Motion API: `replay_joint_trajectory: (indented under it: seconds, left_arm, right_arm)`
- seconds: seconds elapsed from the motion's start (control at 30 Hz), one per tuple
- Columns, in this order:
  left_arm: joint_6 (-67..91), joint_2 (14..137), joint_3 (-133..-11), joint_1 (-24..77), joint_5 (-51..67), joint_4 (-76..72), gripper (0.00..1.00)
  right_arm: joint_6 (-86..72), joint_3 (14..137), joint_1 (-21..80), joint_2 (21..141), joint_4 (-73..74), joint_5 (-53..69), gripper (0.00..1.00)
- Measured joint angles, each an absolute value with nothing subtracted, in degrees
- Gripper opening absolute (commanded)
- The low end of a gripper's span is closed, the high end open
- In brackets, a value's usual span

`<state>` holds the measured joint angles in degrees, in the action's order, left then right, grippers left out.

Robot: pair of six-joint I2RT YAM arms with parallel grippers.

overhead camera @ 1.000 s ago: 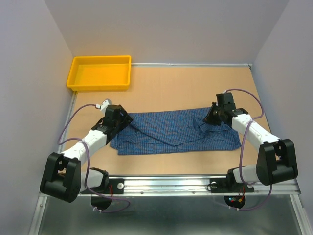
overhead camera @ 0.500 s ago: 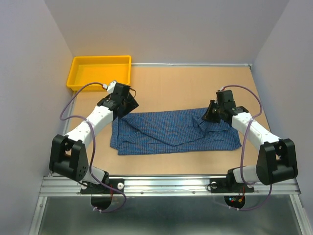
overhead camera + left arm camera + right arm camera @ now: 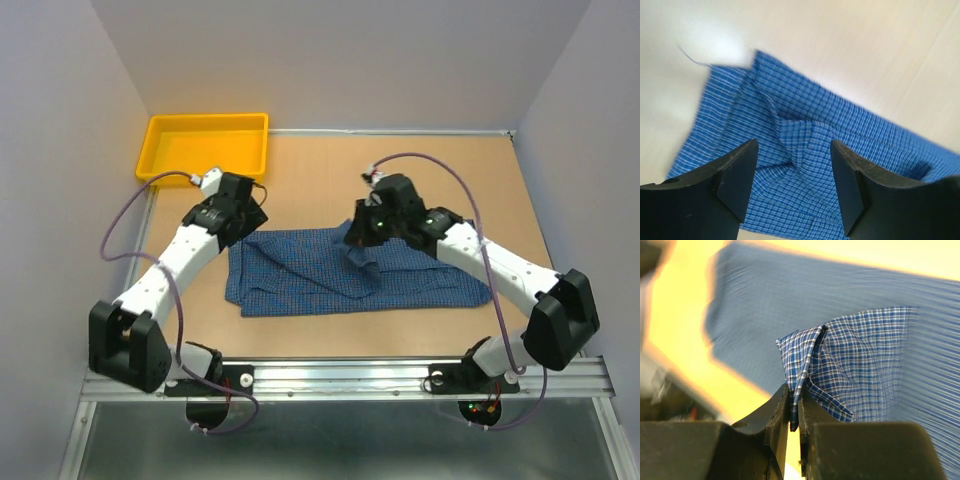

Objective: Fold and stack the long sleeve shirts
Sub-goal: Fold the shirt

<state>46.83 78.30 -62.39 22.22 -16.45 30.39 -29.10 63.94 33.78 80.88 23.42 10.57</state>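
My right gripper is holding the fold, which hangs bunched up over the shirt's middle (image 3: 358, 262). It should pull the fold back toward the shirt's end (image 3: 455, 277) farthest from my left gripper.
One blue small-check long sleeve shirt (image 3: 330, 275) lies partly folded across the middle of the table. My right gripper (image 3: 362, 238) is shut on a fold of the shirt (image 3: 840, 370) and holds it raised over the shirt's middle; the cloth is pinched between its fingertips (image 3: 781, 405). My left gripper (image 3: 245, 222) is open and empty, just above the shirt's back left corner (image 3: 790, 150). In the left wrist view its two fingers (image 3: 735, 175) straddle creased cloth without touching it.
A yellow tray (image 3: 205, 148) stands at the back left corner of the table. Grey walls close in the left, back and right sides. The table's metal rail (image 3: 350, 375) runs along the near edge.
My right gripper has carried the shirt's right part leftward, from the right end to over the middle. My left arm has swung back and up to the shirt's far left corner.
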Motion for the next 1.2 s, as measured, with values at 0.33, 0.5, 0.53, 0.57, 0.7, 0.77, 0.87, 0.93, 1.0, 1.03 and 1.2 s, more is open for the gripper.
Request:
replay_joint_trajectory:
  seconds: [0.33, 0.5, 0.53, 0.57, 0.7, 0.77, 0.87, 0.93, 1.0, 1.03, 1.2]
  left_arm:
    - [42.46, 57.19, -53.93, 9.58, -21.91, 28.56, 0.73]
    - [41.63, 53.43, -52.16, 9.23, -22.57, 28.05, 0.72]
    - [41.56, 52.95, -51.96, 9.21, -22.57, 28.05, 0.72]
    - [41.54, 52.34, -51.75, 9.23, -22.52, 27.92, 0.72]
    - [41.43, 50.28, -50.94, 9.23, -22.44, 27.66, 0.72]
    - [41.36, 49.04, -50.5, 9.23, -22.33, 27.49, 0.72]
    - [41.32, 47.27, -49.91, 9.21, -21.32, 27.46, 0.72]
    - [41.15, 46.3, -49.21, 9.21, -20.49, 27.31, 0.72]
    - [40.88, 45.45, -48.21, 9.21, -19.51, 27.16, 0.72]
    - [40.62, 45.12, -47.75, 9.21, -19.07, 27.16, 0.72]
    - [38.65, 44.42, -46.28, 9.21, -15.99, 26.3, 0.72]
  right_arm:
    - [-20.82, 71.59, 66.08, 90.74, 23.46, 24.64, 0.15]
    - [-14.63, 73.23, 76.18, 94.94, 27.81, 31.2, 0.14]
    - [-13.89, 73.49, 77.38, 95.24, 28.58, 31.83, 0.14]
    - [-13.37, 73.76, 78.39, 95.33, 29.21, 32.25, 0.14]
    - [-11.09, 75.66, 81.06, 95.37, 31.27, 33.58, 0.14]
    - [-10.31, 76.49, 81.52, 95.37, 31.31, 33.5, 0.15]
    - [-10.35, 76.62, 81.76, 95.35, 31.53, 29.58, 0.11]
    - [-10.33, 76.55, 81.45, 95.09, 31.83, 25.8, 0.1]
    - [-10.66, 76.27, 80.6, 94.13, 32.05, 21.91, 0.1]
    - [-11.11, 75.83, 79.53, 93.27, 32.1, 20.23, 0.1]
    - [-13.74, 72.44, 68.42, 86.32, 31.97, 11.84, 0.09]
